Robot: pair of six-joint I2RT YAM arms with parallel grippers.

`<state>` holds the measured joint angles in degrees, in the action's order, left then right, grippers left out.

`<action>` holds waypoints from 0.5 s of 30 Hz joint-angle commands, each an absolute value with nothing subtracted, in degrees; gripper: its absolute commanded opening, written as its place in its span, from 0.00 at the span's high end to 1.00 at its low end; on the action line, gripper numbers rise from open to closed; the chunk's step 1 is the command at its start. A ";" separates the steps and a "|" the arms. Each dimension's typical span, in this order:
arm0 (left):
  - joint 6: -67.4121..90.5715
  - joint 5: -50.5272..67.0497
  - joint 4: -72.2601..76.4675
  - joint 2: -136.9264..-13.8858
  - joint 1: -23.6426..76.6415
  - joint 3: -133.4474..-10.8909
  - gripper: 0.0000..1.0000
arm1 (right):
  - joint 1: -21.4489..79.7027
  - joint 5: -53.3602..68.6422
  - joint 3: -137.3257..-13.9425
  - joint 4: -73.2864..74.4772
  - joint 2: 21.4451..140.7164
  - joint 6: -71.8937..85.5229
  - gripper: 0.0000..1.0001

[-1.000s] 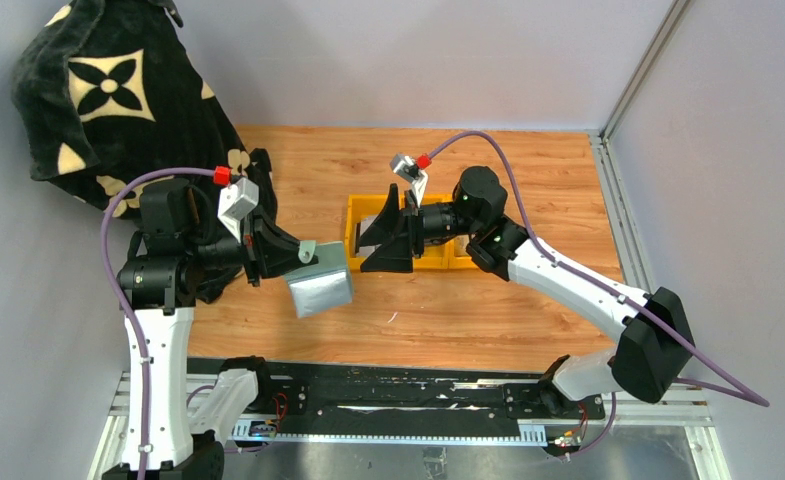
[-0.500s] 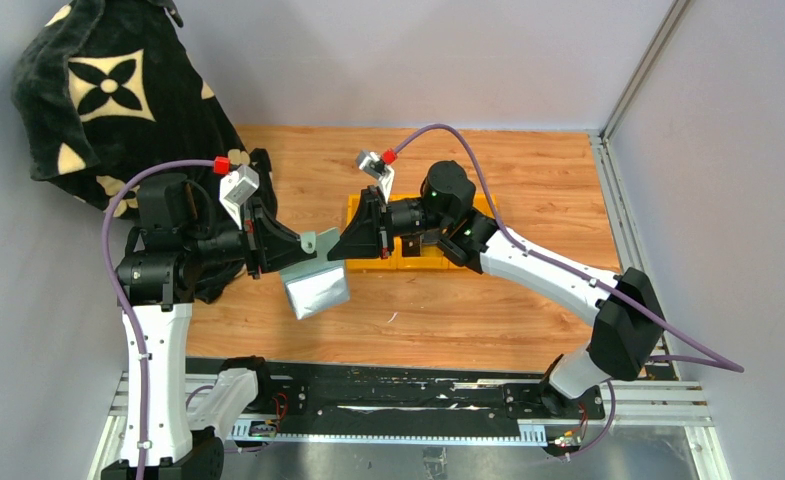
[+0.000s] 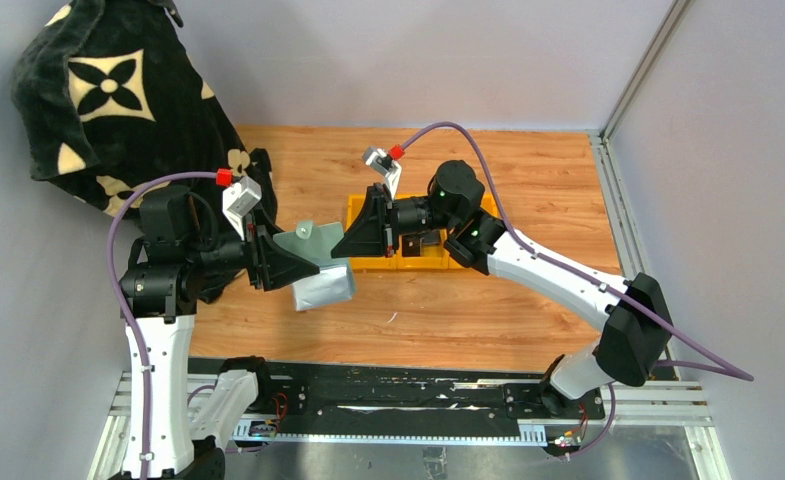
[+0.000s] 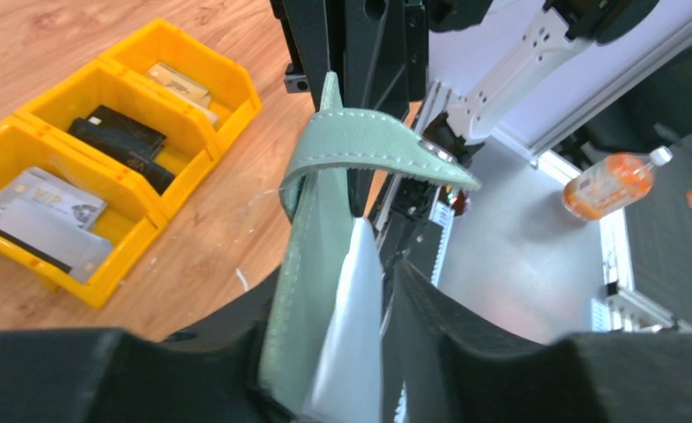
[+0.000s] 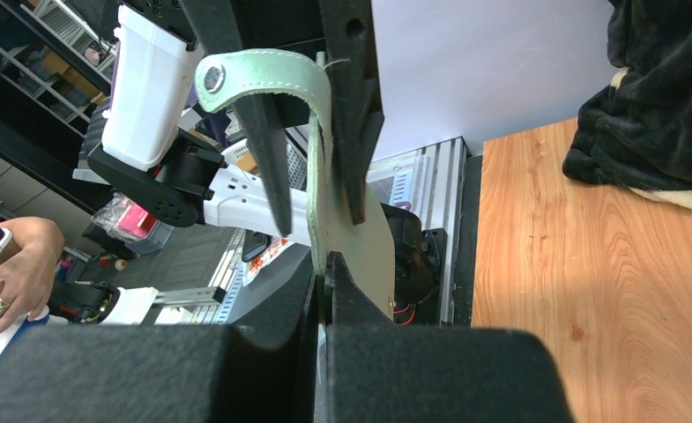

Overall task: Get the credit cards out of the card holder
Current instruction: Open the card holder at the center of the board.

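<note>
My right gripper is pinching the card holder's flap edge point(image 3: 338, 237) while the clear sleeves hang down below, so it should open and go down to the sleeves' side edge point(image 3: 350, 283).
The sage-green card holder point(image 3: 308, 243) hangs open in the air between both grippers, its clear plastic sleeves point(image 3: 326, 288) drooping below. My left gripper point(image 3: 300, 268) is closing on the holder's body point(image 4: 311, 256), with a clear sleeve point(image 4: 355, 326) beside it between the fingers. My right gripper point(image 3: 346, 243) is shut on the edge of the holder's body point(image 5: 360, 256). The snap tab point(image 5: 263, 75) curls over at the top. Grey credit cards point(image 4: 47, 220) lie in the end compartment of the yellow bin point(image 4: 122, 264). I cannot tell whether any card sits in the sleeves.
The yellow bin point(image 3: 428, 262) stands mid-table under my right arm; its middle compartment holds black cards point(image 4: 117, 141), the far one tan cards point(image 4: 179, 84). A black blanket with cream flowers point(image 3: 118, 90) fills the back left corner. Grey walls enclose the table.
</note>
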<state>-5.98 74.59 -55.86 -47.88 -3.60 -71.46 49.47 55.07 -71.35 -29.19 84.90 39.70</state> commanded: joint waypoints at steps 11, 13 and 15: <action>-3.31 77.23 -56.09 -50.40 -3.34 -76.41 1.00 | 48.08 58.94 -65.75 -36.67 83.22 43.77 0.43; -2.16 76.08 -56.09 -51.71 -3.34 -78.12 1.00 | 48.09 59.44 -63.72 -39.88 83.11 45.56 0.36; -0.53 74.45 -56.08 -53.47 -3.34 -79.96 1.00 | 48.21 59.74 -61.56 -44.21 83.01 48.09 0.33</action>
<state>-4.10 75.50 -56.40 -51.18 -3.60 -75.88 48.71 57.36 -65.14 -35.42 84.44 43.72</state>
